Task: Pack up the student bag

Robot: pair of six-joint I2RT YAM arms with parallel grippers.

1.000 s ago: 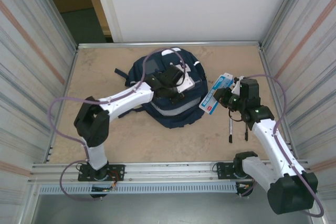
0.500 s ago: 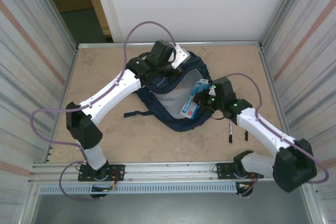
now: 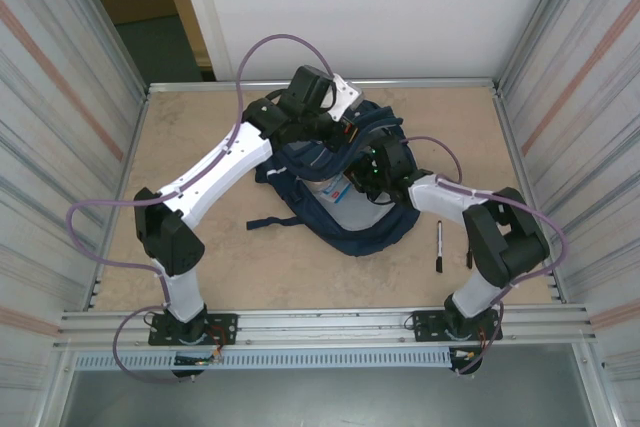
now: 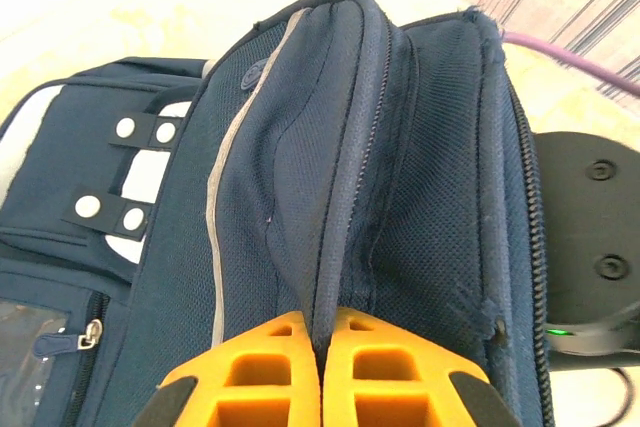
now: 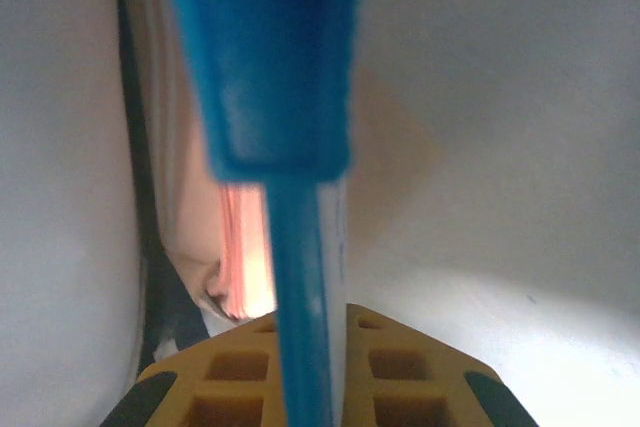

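My right gripper is to keep going deeper into the main pocket (image 3: 359, 212) and let go there, as the bag's zipper edge is raised clear of the blue and white pack (image 3: 338, 188).
The navy student bag (image 3: 372, 234) lies in the middle of the table with its main pocket held open. My left gripper (image 3: 343, 130) is above the bag's far side, shut on a fold of its zipper edge (image 4: 340, 237); the orange fingertips (image 4: 275, 347) pinch that edge between them. My right gripper (image 3: 364, 175) reaches into the opening from the right. It is shut on a flat blue and white pack (image 5: 272, 77), which stands edge-on between its fingers inside the pale grey lining (image 5: 500, 147). Something pink (image 5: 243, 247) shows beside the pack.
Two pens (image 3: 438, 247) (image 3: 470, 253) lie on the table to the right of the bag. A loose dark strap (image 3: 266, 220) trails to the bag's left. Ribbed metal walls close in the table on both sides.
The left gripper has lifted the bag's edge up and back, opening the pocket. The right gripper has carried the blue and white pack from the bag's right side leftward into the opening.
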